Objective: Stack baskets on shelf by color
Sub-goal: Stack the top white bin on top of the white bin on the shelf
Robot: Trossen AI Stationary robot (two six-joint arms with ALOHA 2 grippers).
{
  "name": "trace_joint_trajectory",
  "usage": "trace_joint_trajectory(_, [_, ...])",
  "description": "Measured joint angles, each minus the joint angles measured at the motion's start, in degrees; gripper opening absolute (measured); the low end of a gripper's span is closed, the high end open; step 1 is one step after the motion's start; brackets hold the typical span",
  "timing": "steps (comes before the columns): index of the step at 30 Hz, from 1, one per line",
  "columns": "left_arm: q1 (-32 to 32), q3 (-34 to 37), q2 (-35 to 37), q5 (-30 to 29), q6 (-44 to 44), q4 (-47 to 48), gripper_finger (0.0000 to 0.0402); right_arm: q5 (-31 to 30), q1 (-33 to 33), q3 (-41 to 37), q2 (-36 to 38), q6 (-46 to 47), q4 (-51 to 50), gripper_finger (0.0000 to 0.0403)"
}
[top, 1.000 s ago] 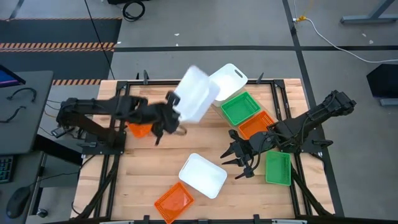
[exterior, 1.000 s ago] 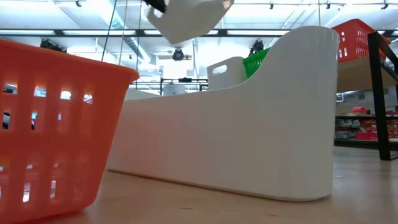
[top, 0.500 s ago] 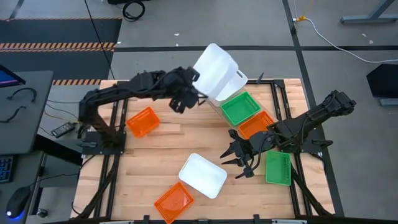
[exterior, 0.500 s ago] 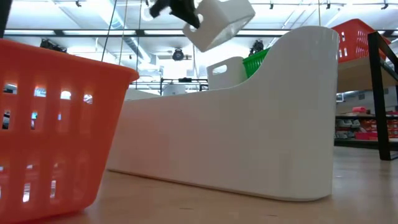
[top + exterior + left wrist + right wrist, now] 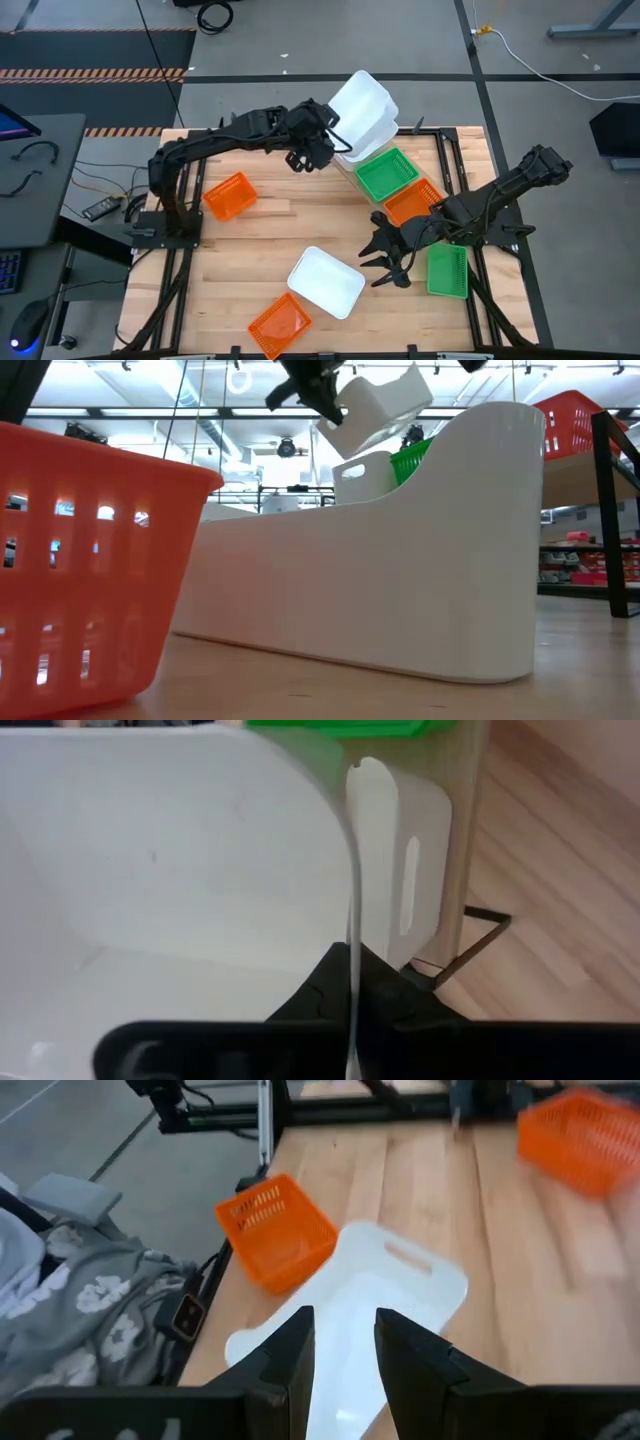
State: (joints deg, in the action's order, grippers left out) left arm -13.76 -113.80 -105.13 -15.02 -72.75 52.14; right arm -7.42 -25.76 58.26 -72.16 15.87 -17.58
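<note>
My left gripper has the held white basket (image 5: 376, 410) hanging hollow up over the shelf's white basket (image 5: 364, 478), so I should keep lowering it until the two nest, then release.
My left gripper (image 5: 318, 145) is shut on a white basket (image 5: 362, 110) and holds it in the air over the far end of the slanted shelf (image 5: 350, 170), tilted, just above another white basket (image 5: 405, 870) that stands there. A green basket (image 5: 388, 173) and an orange one (image 5: 412, 202) sit farther down the shelf. My right gripper (image 5: 385, 258) hangs open over the table, beside a white basket (image 5: 326, 282) lying on the planks and touching nothing. In the low view the held basket (image 5: 382, 402) hangs high. My left gripper pinches the white basket's side wall at its rim (image 5: 351, 935), one finger inside the hollow (image 5: 315, 1000) and one outside (image 5: 395, 1005). The fingers come slanting down from the table's left side. The basket is lifted clear and tilted above the shelf's white basket.
On the tabletop lie an orange basket (image 5: 228, 195) at the left, another orange one (image 5: 279, 322) at the near edge and a green one (image 5: 447, 270) at the right. The black shelf frame (image 5: 470, 945) stands near the held basket. Bare planks show in the middle.
My left gripper has swung the white basket from above the table's middle toward the far right, over the shelf's far end, and lowered it toward the white basket there. The basket has turned about on the way. The right arm has kept still.
</note>
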Motion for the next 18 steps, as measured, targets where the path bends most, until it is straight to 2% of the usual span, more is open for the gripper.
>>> trace_joint_trajectory(5, [-0.2,0.0,-1.1,0.2,-2.7,-1.5,0.0003,-0.1,-2.0,0.0,0.0,6.3,-5.4,0.0113])
trace_joint_trajectory(18, [-1.1,0.1,-3.9,0.4,-4.6,-3.1,0.0003,-2.6,-4.1,0.0,0.0,4.5,-4.3,0.0113])
